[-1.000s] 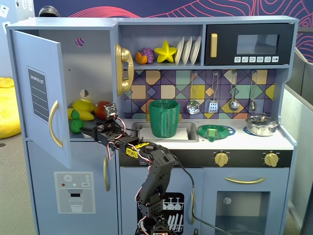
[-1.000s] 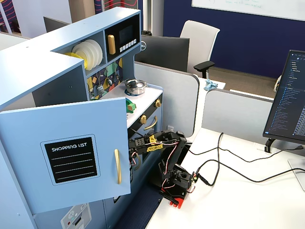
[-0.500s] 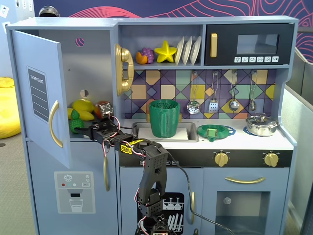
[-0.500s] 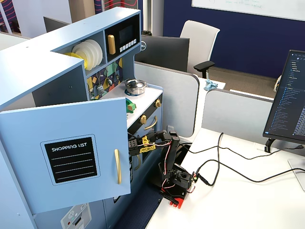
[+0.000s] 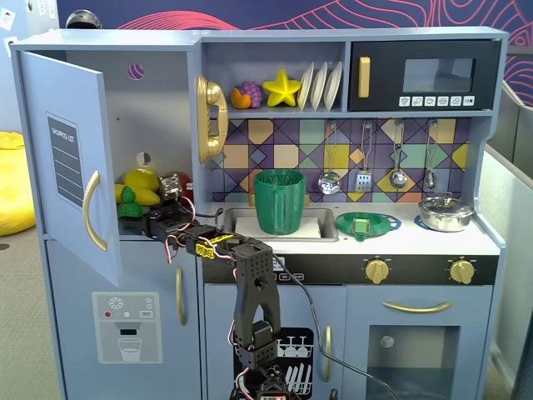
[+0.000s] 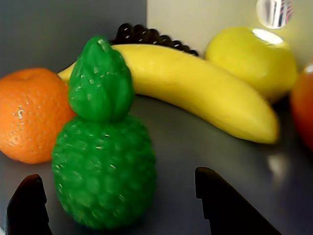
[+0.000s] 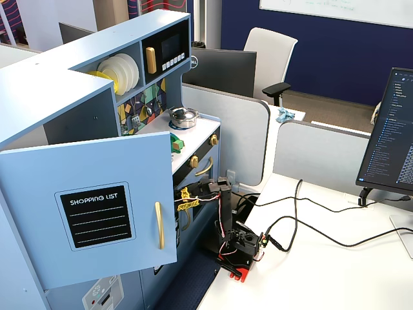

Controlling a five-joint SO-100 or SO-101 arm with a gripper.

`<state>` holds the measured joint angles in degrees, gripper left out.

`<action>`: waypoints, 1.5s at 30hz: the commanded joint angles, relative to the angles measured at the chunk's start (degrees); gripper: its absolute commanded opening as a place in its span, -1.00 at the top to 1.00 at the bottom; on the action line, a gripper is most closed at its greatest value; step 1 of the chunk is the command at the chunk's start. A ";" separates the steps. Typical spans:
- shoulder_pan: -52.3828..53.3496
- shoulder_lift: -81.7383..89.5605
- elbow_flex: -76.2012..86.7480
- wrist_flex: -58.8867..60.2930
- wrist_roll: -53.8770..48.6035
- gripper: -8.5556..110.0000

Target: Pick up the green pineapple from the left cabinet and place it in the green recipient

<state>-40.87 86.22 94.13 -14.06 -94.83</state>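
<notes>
My gripper will leave the green pineapple (image 5: 130, 203) hidden below the recipient's rim when it places the green pineapple inside, because the green recipient's tall side (image 5: 280, 205) is much higher than the green pineapple.
The green pineapple (image 6: 102, 166) stands upright on the shelf of the open left cabinet (image 5: 158, 108), in front of a banana and an orange. It also shows in a fixed view (image 5: 128, 202). My gripper (image 6: 117, 191) is open, with its two black fingertips (image 6: 215, 196) either side of the pineapple's base, not touching it. The pineapple sits nearer the left finger. In a fixed view the gripper (image 5: 140, 218) reaches into the cabinet. The green recipient (image 5: 280, 202) stands upright in the sink. In another fixed view the open door hides the gripper.
A banana (image 6: 195, 88), an orange (image 6: 29, 112), a lemon (image 6: 252, 61), dark grapes (image 6: 146, 36) and a red fruit (image 6: 303, 107) crowd the shelf. The cabinet door (image 5: 71, 175) stands open to the left. A flat green strainer dish (image 5: 361, 223) and a pot (image 5: 445, 212) sit on the counter.
</notes>
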 commanded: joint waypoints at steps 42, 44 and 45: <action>25.58 70.49 22.32 43.15 -11.25 0.86; 29.88 70.14 20.30 44.74 -9.40 0.86; 31.99 68.91 19.16 44.38 -8.09 0.86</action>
<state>-17.31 154.69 116.98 28.48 -106.88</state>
